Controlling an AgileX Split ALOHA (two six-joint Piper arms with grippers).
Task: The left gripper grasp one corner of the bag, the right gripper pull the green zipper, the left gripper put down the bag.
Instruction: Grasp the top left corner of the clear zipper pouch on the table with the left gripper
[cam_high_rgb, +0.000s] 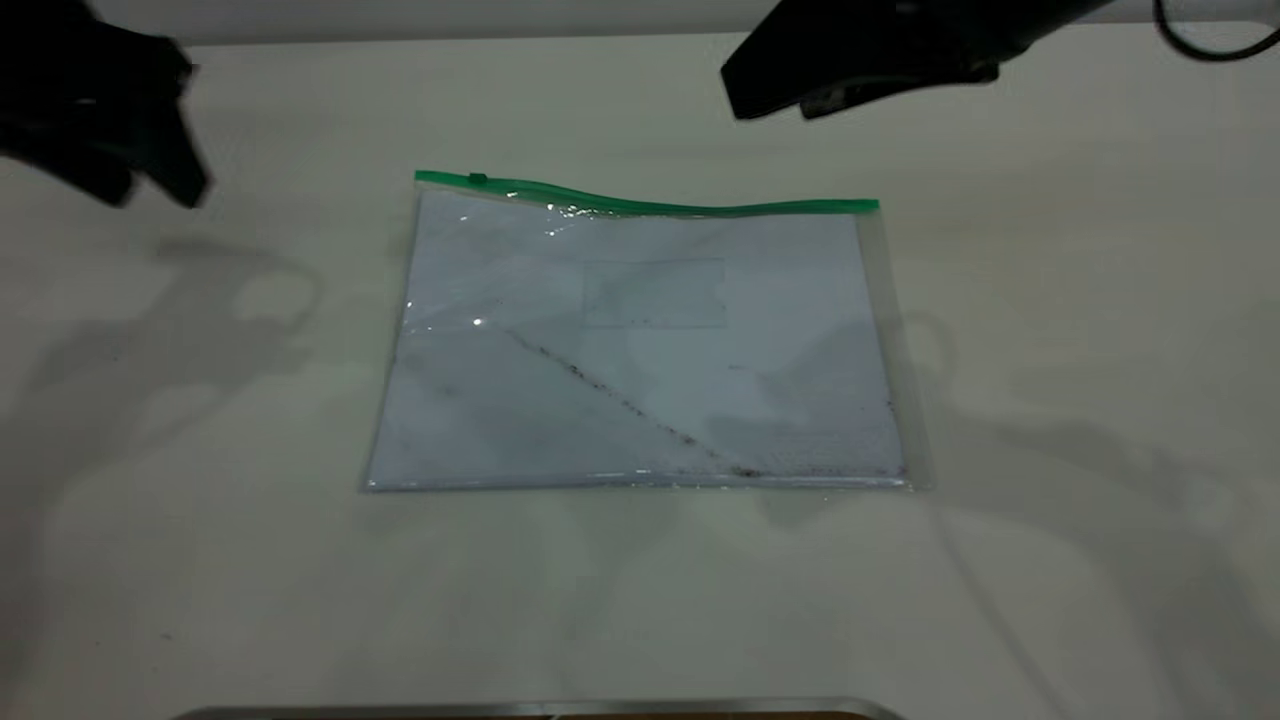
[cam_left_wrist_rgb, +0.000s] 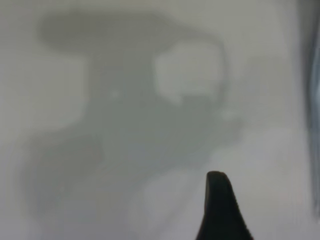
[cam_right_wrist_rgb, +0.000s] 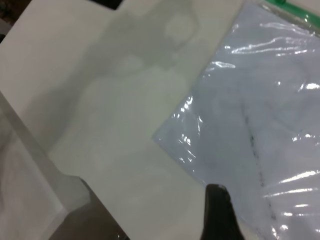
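Observation:
The robot's right gripper should wait while the left gripper grabs the bag (cam_high_rgb: 449, 223) next to the tab, because the bag lies loose with its slider tab (cam_high_rgb: 477, 179) near a corner.
The bag (cam_high_rgb: 640, 350) lies flat in the middle of the table, clear and white-looking, with a dark diagonal smudge line and a faint card pocket. Its green zipper strip (cam_high_rgb: 650, 203) runs along the far edge, with the small slider tab (cam_high_rgb: 478, 179) near the strip's left end. My left gripper (cam_high_rgb: 155, 190) hovers above the table to the far left of the bag, open and empty; one finger (cam_left_wrist_rgb: 220, 210) shows in the left wrist view. My right gripper (cam_high_rgb: 745, 95) hangs above the table beyond the bag's far right corner. The right wrist view shows the bag (cam_right_wrist_rgb: 250, 125) and a bit of green strip (cam_right_wrist_rgb: 295, 10).
A metal strip (cam_high_rgb: 540, 708) runs along the table's front edge. A black cable (cam_high_rgb: 1210, 45) loops at the far right. The right wrist view shows the table's edge with a white ledge (cam_right_wrist_rgb: 30, 150) beyond it.

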